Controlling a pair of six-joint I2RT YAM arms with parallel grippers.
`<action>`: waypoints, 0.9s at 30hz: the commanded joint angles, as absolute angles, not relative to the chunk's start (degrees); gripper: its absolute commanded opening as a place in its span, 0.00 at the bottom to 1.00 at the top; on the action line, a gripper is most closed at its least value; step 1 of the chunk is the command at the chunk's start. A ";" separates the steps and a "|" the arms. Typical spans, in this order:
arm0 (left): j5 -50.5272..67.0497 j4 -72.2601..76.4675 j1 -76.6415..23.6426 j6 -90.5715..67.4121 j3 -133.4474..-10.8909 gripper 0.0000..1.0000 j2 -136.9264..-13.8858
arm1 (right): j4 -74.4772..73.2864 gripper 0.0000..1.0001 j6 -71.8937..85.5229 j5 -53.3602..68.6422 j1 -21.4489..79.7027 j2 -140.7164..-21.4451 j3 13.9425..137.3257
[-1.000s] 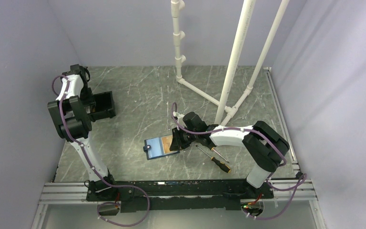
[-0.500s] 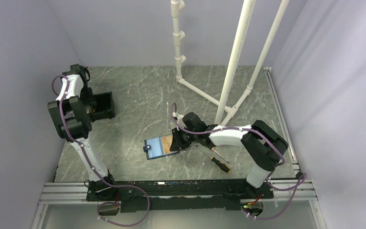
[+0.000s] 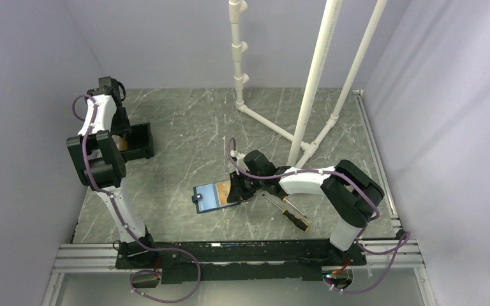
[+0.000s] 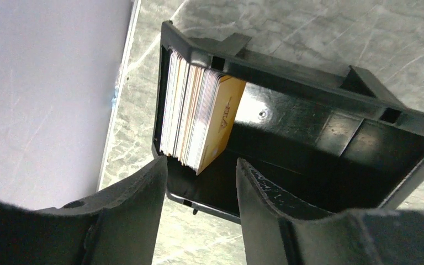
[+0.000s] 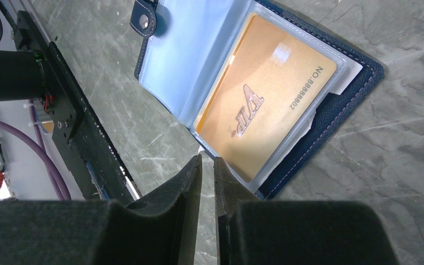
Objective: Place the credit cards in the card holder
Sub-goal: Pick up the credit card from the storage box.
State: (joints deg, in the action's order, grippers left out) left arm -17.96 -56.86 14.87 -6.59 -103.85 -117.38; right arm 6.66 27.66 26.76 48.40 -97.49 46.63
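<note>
The open fingers of my left gripper reach across the whole stack of credit cards (image 4: 189,113). My left gripper should move toward the orange-yellow card (image 4: 224,118) and pinch only that card.
The credit cards (image 4: 196,118) stand on edge as a stack at the left end of a black open-topped box (image 4: 309,74), an orange-yellow one facing outward. My left gripper (image 4: 201,163) hangs open just above the stack's near corner, holding nothing. The navy card holder (image 3: 207,196) lies open mid-table. In the right wrist view the card holder (image 5: 359,72) shows a gold card (image 5: 265,105) inside a clear sleeve. My right gripper (image 5: 207,159) sits at the holder's near edge, open by only a thin slit with nothing in it.
Two orange-handled screwdrivers (image 3: 293,215) lie just right of the holder, under my right forearm. A white pipe frame (image 3: 306,95) rises at the back centre. The black box (image 3: 141,141) sits by the left wall. The arms' base rail (image 5: 72,127) runs along the near edge.
My left arm has shifted slightly toward the back over the black box. The right arm and the card holder have not moved.
</note>
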 commanded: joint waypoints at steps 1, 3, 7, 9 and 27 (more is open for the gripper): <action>-20.66 -56.95 14.31 -5.99 -107.07 0.54 -119.29 | 8.72 0.16 27.86 27.64 48.08 -97.56 48.52; -22.02 -56.76 13.99 -5.76 -107.29 0.54 -120.26 | 8.75 0.16 27.86 27.70 48.08 -97.52 48.52; -25.65 -57.20 13.72 -5.71 -107.53 0.53 -121.70 | 8.70 0.16 27.86 27.82 48.08 -97.64 48.52; -27.00 -56.84 13.61 -5.42 -107.20 0.54 -122.24 | 8.71 0.16 27.86 27.83 48.08 -97.65 48.52; -34.25 -56.67 11.04 -4.83 -105.57 0.62 -125.47 | 8.75 0.16 27.95 28.15 48.08 -97.96 48.69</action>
State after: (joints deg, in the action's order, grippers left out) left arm -30.11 -56.51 11.90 -5.15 -105.45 -124.29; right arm 6.66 27.66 27.31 48.40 -97.76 46.65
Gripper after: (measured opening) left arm 0.635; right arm 0.164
